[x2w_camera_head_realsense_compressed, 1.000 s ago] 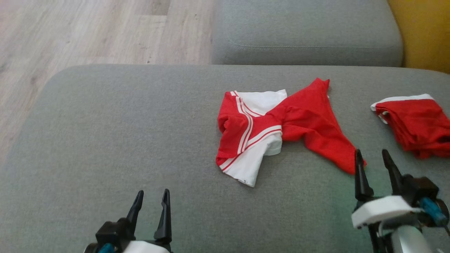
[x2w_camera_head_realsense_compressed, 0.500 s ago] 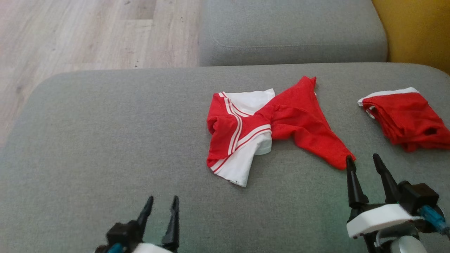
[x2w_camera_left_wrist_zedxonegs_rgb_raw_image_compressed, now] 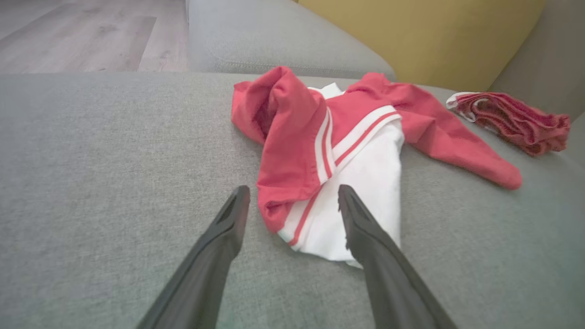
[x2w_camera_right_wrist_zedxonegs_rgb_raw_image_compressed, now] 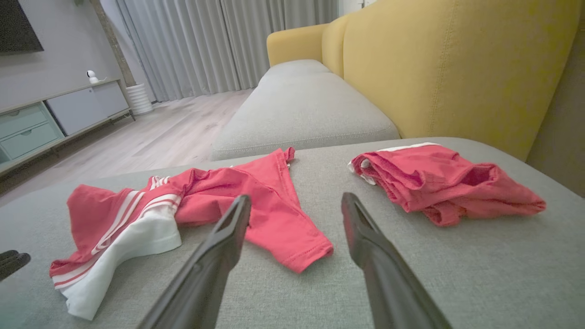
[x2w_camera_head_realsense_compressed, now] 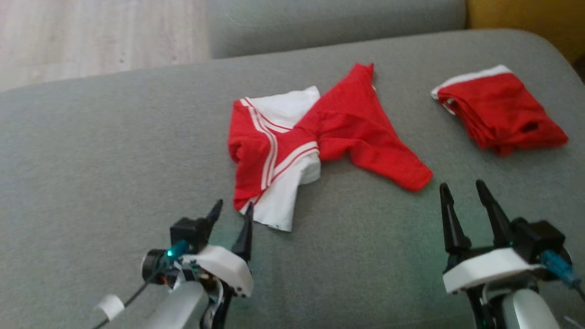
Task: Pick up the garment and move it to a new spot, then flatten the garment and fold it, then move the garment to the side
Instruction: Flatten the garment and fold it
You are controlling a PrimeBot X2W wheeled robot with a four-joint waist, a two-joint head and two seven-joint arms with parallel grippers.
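The bunched red cloth has white striped parts (x2w_camera_head_realsense_compressed: 283,192) at its left end, so the garment (x2w_camera_head_realsense_compressed: 321,131) will open into a wide short-sleeved shirt when I lift and spread it.
A crumpled red and white garment (x2w_camera_head_realsense_compressed: 356,128) lies in the middle of the grey cushion (x2w_camera_head_realsense_compressed: 114,160), a red sleeve trailing to the right. My left gripper (x2w_camera_head_realsense_compressed: 234,206) is open just before its near white corner. In the left wrist view the fingers of my left gripper (x2w_camera_left_wrist_zedxonegs_rgb_raw_image_compressed: 293,189) frame the garment's (x2w_camera_left_wrist_zedxonegs_rgb_raw_image_compressed: 292,137) striped hem without touching it. My right gripper (x2w_camera_head_realsense_compressed: 461,185) is open and empty, just right of the garment's bottom hem. From the right wrist, the garment (x2w_camera_right_wrist_zedxonegs_rgb_raw_image_compressed: 256,196) lies ahead and to the left of my right gripper (x2w_camera_right_wrist_zedxonegs_rgb_raw_image_compressed: 296,197).
A second red garment (x2w_camera_head_realsense_compressed: 498,109), folded, lies at the cushion's far right. Beyond are another grey cushion (x2w_camera_head_realsense_compressed: 320,18), a yellow backrest (x2w_camera_head_realsense_compressed: 525,13) and wooden floor (x2w_camera_head_realsense_compressed: 91,36) at the far left. The cushion's left half is bare.
The head camera has swung, shifting the whole scene up and left. My left gripper has reached forward to the garment's near white corner. The garment lies as before.
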